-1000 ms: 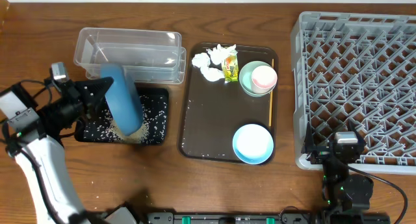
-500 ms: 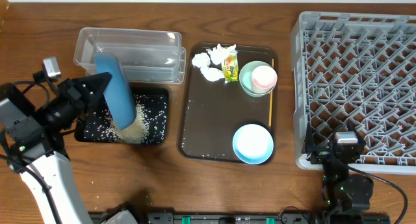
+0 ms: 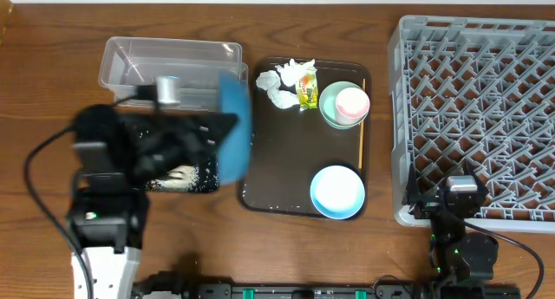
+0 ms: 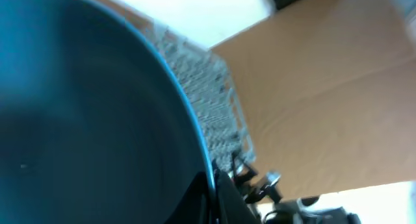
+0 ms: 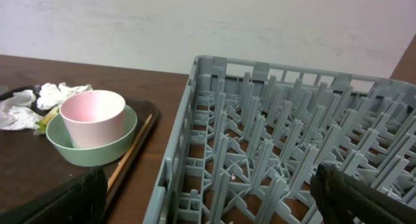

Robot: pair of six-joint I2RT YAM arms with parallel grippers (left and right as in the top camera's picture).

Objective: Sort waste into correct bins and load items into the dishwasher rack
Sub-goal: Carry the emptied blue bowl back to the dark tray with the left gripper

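Note:
The dark-blue bowl (image 4: 84, 120) is empty and the brown tray's middle (image 3: 288, 141) is free, so the robot's left gripper goes on carrying the bowl there until it sits flat.
My left gripper (image 3: 218, 131) is shut on the rim of the large dark-blue bowl (image 3: 235, 130), which it holds on edge over the gap between the black bin (image 3: 206, 183) and the brown tray; arm and bowl are blurred. In the left wrist view the bowl (image 4: 84, 120) fills the left half of the frame, with the fingers (image 4: 224, 201) pinching its rim. Rice (image 3: 178, 178) lies in the black bin. The clear bin (image 3: 173, 63) sits behind it. Tissues (image 3: 282, 81), a wrapper (image 3: 306, 91), a mint-green bowl (image 3: 329, 113) holding a pink cup (image 3: 352, 102), a stick (image 3: 361, 143) and a light-blue bowl (image 3: 337, 192) rest on the tray. My right gripper (image 3: 460, 202) stands open at the near edge of the rack (image 3: 477, 91).
The brown serving tray (image 3: 277, 152) lies between the bins and the rack. In the right wrist view the rack's pronged inside is right ahead, with the cup (image 5: 94, 117) and the stick (image 5: 130, 156) to the left. The left arm's cable loops over the table's near left.
My left arm has swung right with the dark-blue bowl, from over the black bin to the brown tray's left edge. The rice stays in the black bin. The right arm has not moved.

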